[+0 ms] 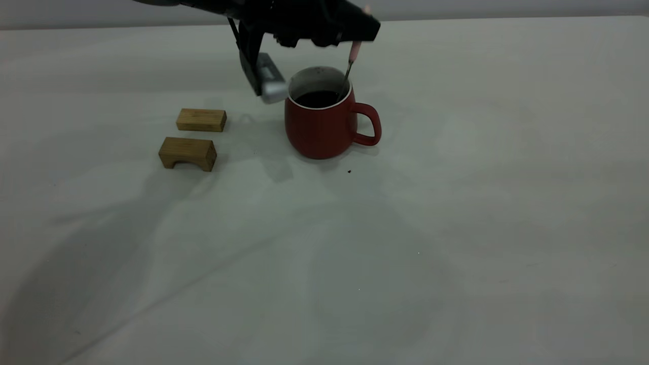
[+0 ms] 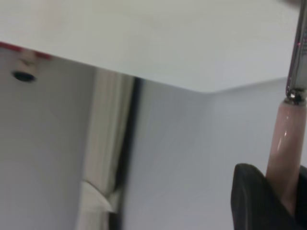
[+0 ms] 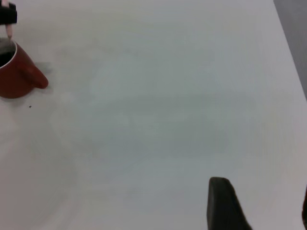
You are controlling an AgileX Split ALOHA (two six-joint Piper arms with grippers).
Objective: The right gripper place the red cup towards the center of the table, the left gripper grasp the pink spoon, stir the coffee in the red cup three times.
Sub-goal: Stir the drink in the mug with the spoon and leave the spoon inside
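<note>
The robot's left gripper should sweep the pink spoon back through the coffee toward the wooden blocks' side, because the spoon's neck is at the red cup's rim by the cup's handle.
The red cup stands upright on the table, handle pointing right, with dark coffee inside. Directly above its rim hangs my left gripper, shut on the pale handle of the pink spoon. The spoon's metal neck slants down into the coffee at the cup's handle side. The left wrist view shows the pink spoon pinched between the dark fingers. My right gripper is open over bare table, far from the red cup, and it is out of the exterior view.
Two small wooden blocks lie left of the cup, a flat one and an arch-shaped one. A tiny dark speck sits on the table just in front of the cup.
</note>
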